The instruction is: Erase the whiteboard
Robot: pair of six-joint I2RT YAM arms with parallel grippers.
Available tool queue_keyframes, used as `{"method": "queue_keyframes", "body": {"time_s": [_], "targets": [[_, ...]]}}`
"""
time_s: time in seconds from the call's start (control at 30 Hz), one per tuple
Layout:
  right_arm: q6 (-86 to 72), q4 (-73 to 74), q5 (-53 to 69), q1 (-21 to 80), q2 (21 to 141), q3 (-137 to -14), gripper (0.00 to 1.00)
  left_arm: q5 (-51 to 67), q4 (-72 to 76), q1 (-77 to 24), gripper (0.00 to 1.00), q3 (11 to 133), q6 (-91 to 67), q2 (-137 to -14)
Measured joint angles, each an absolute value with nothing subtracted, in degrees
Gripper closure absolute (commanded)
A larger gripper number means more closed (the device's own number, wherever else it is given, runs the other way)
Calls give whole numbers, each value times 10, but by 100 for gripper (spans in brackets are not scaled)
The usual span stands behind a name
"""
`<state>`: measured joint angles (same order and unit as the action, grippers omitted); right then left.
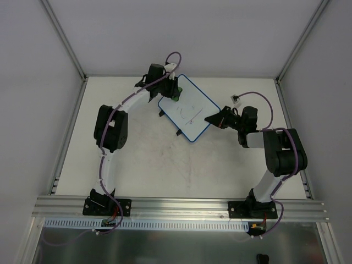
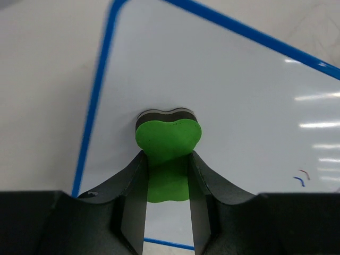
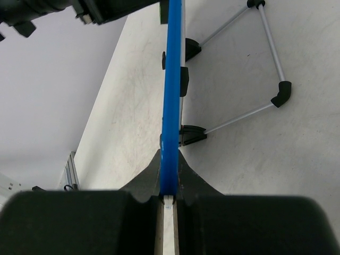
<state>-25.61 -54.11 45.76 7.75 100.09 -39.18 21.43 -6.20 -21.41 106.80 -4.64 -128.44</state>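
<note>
The green eraser is near the whiteboard's blue rim and away from the marker lines, so the robot's left gripper needs to sweep the eraser back over those lines [image 1: 192,119].
The whiteboard [image 1: 188,109], white with a thin blue rim, lies at an angle at the table's back centre, with faint marker lines [image 1: 186,114] near its middle. My left gripper [image 1: 174,91] is shut on a green eraser [image 2: 168,139] and presses it on the board's far-left part [image 2: 223,79]. Small red and blue marks [image 2: 302,178] show at the right of the left wrist view. My right gripper [image 1: 211,119] is shut on the board's right edge; in the right wrist view the blue rim [image 3: 171,79] runs edge-on between my fingers.
The board's wire stand [image 3: 265,58] with black clips lies under it on the table. A small white camera [image 1: 235,99] on a purple cable is mounted above my right gripper. Grey walls enclose the table at left, right and back.
</note>
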Motion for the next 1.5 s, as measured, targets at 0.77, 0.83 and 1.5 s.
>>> {"method": "queue_keyframes", "body": {"time_s": [0.77, 0.83, 1.5], "targets": [[-246, -526, 452, 72, 1001, -392, 100, 135, -52, -425, 100, 961, 153, -1192], [-247, -525, 451, 72, 1001, -392, 100, 161, -57, -408, 100, 972, 119, -1200], [-248, -538, 459, 79, 1001, -393, 100, 222, 3, -177, 100, 917, -109, -1235]]}}
